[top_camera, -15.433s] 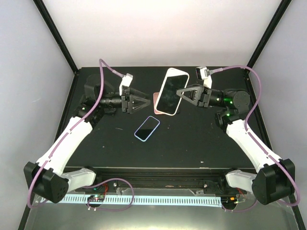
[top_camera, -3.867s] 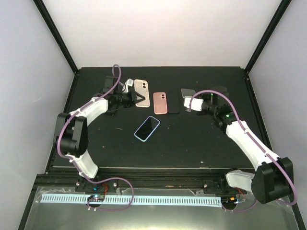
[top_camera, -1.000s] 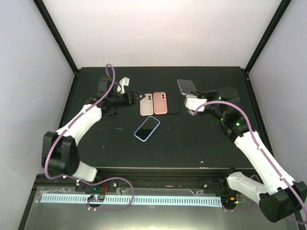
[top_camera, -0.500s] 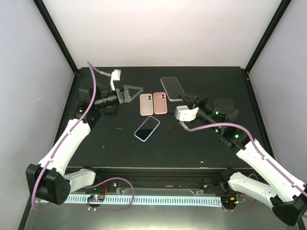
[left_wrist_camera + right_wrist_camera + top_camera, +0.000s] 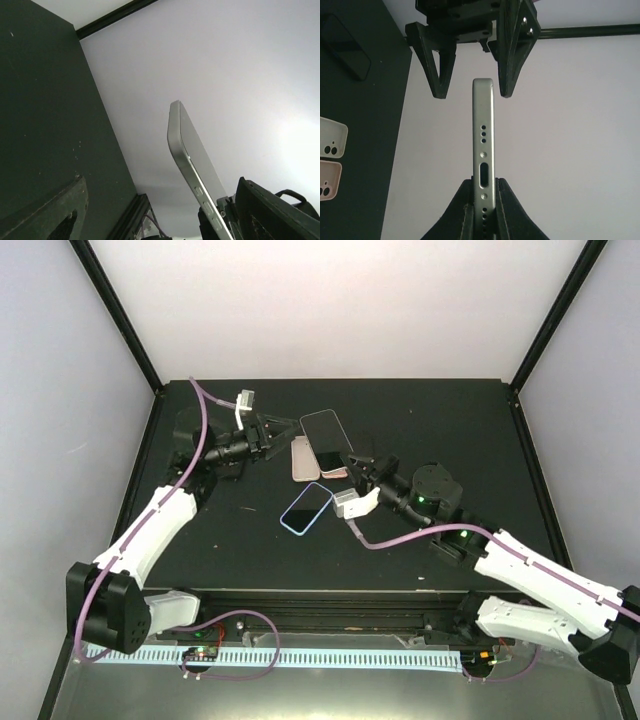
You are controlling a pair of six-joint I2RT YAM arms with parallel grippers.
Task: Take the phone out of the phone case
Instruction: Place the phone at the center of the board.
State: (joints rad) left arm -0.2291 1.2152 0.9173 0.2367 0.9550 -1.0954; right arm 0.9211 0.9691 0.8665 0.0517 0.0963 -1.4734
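Observation:
My left gripper should take the phone's top end and my right gripper should move to the phone's long side [image 5: 343, 430], because my right gripper is holding the phone by its lower end [image 5: 343, 459].
My right gripper [image 5: 348, 456] is shut on the lower end of a bare silver phone [image 5: 325, 430] with a dark screen and holds it in the air over the cases. In the right wrist view the phone [image 5: 483, 130] stands edge-on between my fingers [image 5: 483, 196]. My left gripper [image 5: 290, 428] is open, with one finger on each side of the phone's top end, not touching it. The left wrist view shows the phone [image 5: 192, 162] tilted between the open jaws. A beige case [image 5: 302, 460] and a pink case [image 5: 333, 470] lie empty below.
A second phone with a pale blue rim [image 5: 306, 508] lies screen up near the table's middle. The two cases also show in the right wrist view, beige [image 5: 331, 137] and pink [image 5: 329, 182], with a dark flat phone shape [image 5: 345, 47] beyond them.
My right arm has swung left and forward, carrying the phone over the cases. My left gripper has turned toward it, and its open jaws now flank the phone's top end.

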